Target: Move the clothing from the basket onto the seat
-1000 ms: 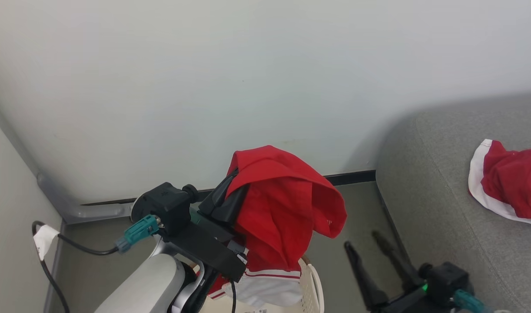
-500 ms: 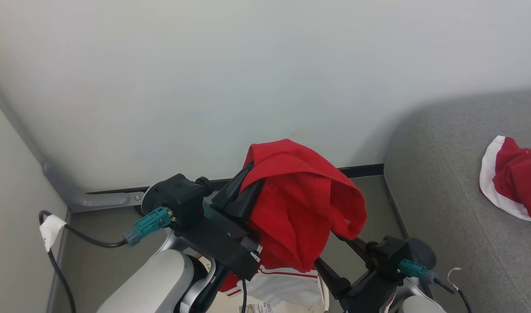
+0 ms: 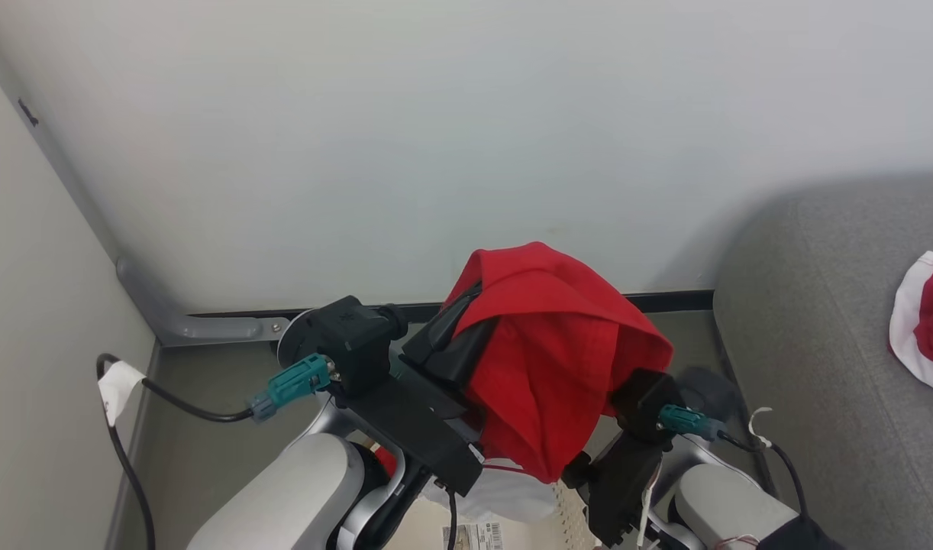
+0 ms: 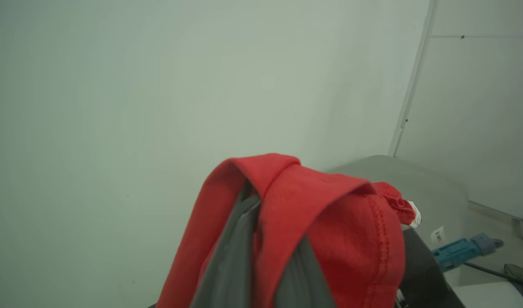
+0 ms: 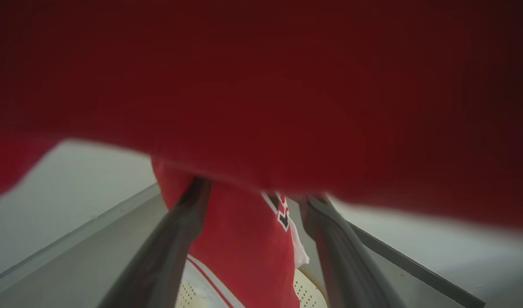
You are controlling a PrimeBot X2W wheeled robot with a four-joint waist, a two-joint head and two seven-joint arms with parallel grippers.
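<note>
The basket should be empty when I carry the red garment to the seat, because its bottom and label can be seen below the garment.
My left gripper is raised in front of the wall and shut on a red piece of clothing, which drapes over its fingers and hangs down. The garment's white-trimmed lower end dangles over the cream perforated basket, of which a sliver shows. My right gripper is open, its fingertips tucked under the hanging red fabric; its wrist sits just right of the cloth. The grey seat lies at the right with another red and white garment on it.
A pale wall stands close ahead, meeting a side wall at the left corner. A black cable with a white tag loops through the air at the left. A dark baseboard lines the wall's foot beside the seat.
The head camera has turned, sliding the scene rightwards. My right gripper has slid in from the lower right and gone in under the hanging garment. The left gripper still holds the cloth up.
</note>
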